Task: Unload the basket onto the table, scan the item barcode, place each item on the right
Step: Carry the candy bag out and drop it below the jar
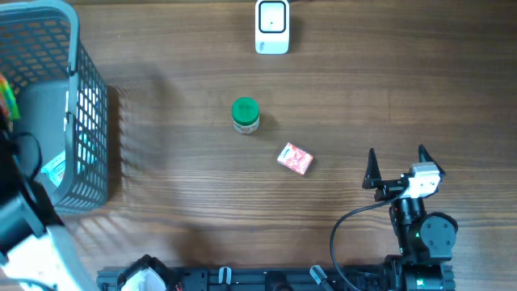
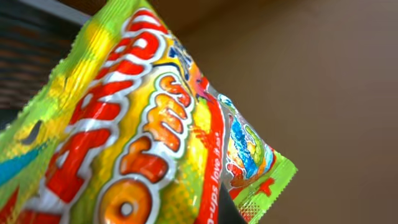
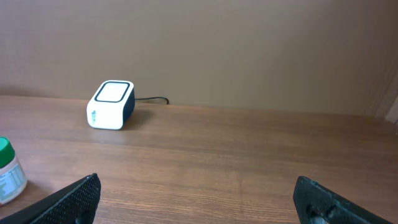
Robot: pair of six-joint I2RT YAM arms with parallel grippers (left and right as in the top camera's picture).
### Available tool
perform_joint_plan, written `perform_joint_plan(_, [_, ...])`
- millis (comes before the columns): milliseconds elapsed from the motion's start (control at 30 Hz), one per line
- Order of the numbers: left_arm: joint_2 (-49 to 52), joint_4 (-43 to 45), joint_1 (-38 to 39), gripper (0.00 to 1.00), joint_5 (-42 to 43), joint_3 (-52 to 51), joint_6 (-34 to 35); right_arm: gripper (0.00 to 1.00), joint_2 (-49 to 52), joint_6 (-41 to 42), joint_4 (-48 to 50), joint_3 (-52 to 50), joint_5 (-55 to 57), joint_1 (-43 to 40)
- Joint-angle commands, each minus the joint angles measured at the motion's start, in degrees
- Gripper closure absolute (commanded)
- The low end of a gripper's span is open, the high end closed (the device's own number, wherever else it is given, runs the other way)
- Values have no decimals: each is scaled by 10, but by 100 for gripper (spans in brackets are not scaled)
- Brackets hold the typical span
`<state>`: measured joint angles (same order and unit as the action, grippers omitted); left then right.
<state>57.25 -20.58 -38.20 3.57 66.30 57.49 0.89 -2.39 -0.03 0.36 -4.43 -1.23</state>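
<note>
The candy packet (image 2: 140,124) is clear of the other goods and the wood (image 1: 226,170) beside the jar is open, so the robot's left gripper should keep going there and let the packet go.
A bright green, yellow and red candy packet (image 2: 143,124) fills the left wrist view, and my left gripper is shut on it; one dark fingertip (image 2: 227,215) shows at its lower edge. From overhead only a sliver of the packet (image 1: 6,99) appears at the far left, above the basket. The white barcode scanner (image 1: 272,27) stands at the table's far edge, and the right wrist view shows the scanner (image 3: 111,104) too. My right gripper (image 1: 397,166) rests open near the front right, its jaws (image 3: 199,186) wide apart with nothing between them.
A grey mesh basket (image 1: 89,105) stands at the left with other goods inside. A green-lidded jar (image 1: 245,115) and a small pink box (image 1: 295,158) lie mid-table. The jar (image 3: 6,171) also shows at the right wrist view's left edge.
</note>
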Motion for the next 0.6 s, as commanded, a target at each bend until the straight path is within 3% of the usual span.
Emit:
perform_joint_plan(0, [-61, -32, 34, 96, 191, 8, -18, 0, -5, 9, 1, 0, 6, -2])
perform_joint_plan(67, [-87, -153, 111, 96, 240, 8, -79, 0, -5, 9, 1, 0, 6, -2])
perform_joint_plan(233, [-85, -354, 286, 96, 162, -21, -179, 0, -5, 9, 1, 0, 6, -2])
perform_joint_plan(433, [-76, -338, 497, 96, 60, -136, -187, 0, -5, 9, 1, -1, 6, -2])
perform_joint_plan(567, [-34, -229, 600, 96, 42, -244, -83, 0, -5, 9, 1, -1, 6, -2])
